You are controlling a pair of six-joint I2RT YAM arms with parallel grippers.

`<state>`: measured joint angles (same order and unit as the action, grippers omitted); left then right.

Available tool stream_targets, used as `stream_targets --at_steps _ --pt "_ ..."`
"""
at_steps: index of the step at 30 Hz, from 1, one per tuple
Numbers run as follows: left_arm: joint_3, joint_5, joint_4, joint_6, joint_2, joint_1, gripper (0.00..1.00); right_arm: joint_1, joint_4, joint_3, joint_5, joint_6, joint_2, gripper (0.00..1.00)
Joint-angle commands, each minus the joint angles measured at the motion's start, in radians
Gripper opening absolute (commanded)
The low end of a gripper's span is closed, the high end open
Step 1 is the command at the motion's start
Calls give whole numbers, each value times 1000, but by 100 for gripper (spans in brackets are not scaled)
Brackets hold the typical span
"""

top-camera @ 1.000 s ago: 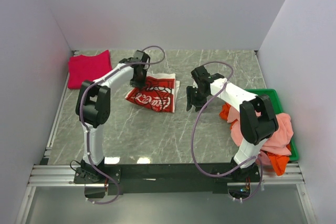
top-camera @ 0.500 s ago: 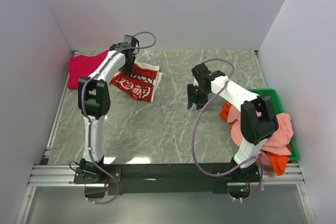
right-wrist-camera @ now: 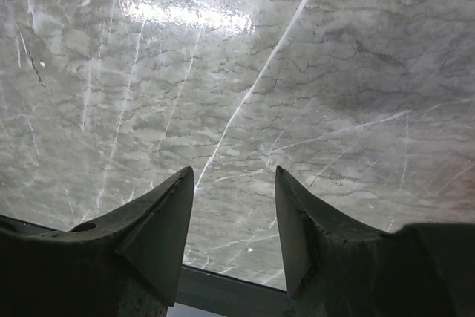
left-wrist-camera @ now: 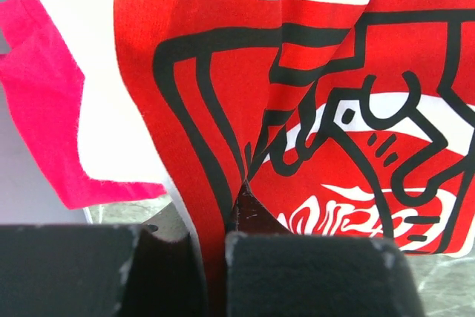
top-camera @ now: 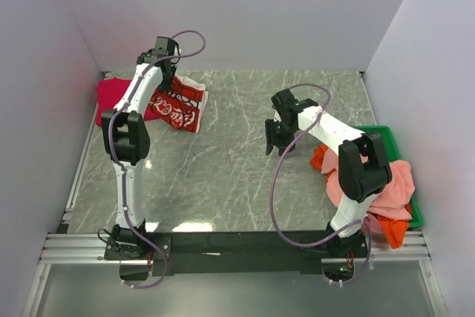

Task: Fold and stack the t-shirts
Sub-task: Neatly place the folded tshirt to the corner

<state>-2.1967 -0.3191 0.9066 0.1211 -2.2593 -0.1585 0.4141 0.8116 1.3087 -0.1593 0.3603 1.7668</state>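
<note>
The white t-shirt laps over the crimson edge (top-camera: 149, 115), so the robot's left gripper should keep going toward the uncovered crimson part (top-camera: 108, 94) and let go once the white t-shirt covers it.
My left gripper (top-camera: 166, 73) is shut on the folded white t-shirt with the red logo print (top-camera: 175, 104) and holds it at the far left of the table, its edge over the folded crimson t-shirt (top-camera: 113, 96). In the left wrist view the red print (left-wrist-camera: 334, 131) fills the frame, pinched between my fingers (left-wrist-camera: 312, 272), with the crimson shirt (left-wrist-camera: 44, 109) behind at left. My right gripper (top-camera: 272, 139) is open and empty above bare marble (right-wrist-camera: 245, 79). Salmon-pink (top-camera: 393, 183) and orange (top-camera: 323, 159) t-shirts lie heaped in the bin.
A green plastic bin (top-camera: 386, 133) stands at the right edge of the table. White walls close in the back and both sides. A black rail (top-camera: 237, 243) with both arm bases runs along the near edge.
My left gripper has carried the white logo shirt from the table's middle to the far left, over the crimson shirt. The right arm has hardly moved.
</note>
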Motion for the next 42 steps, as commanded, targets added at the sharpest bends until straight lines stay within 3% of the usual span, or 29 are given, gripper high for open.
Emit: stream_targets --at_steps 1,23,42 --pt "-55 3 -15 45 75 36 3 -8 15 34 -8 -15 3 55" --pt "-172 132 -44 14 116 155 7 -8 -2 -11 -25 17 -18 55" --pt "-132 230 -66 -1 152 277 8 6 -2 26 -55 34 31 55"
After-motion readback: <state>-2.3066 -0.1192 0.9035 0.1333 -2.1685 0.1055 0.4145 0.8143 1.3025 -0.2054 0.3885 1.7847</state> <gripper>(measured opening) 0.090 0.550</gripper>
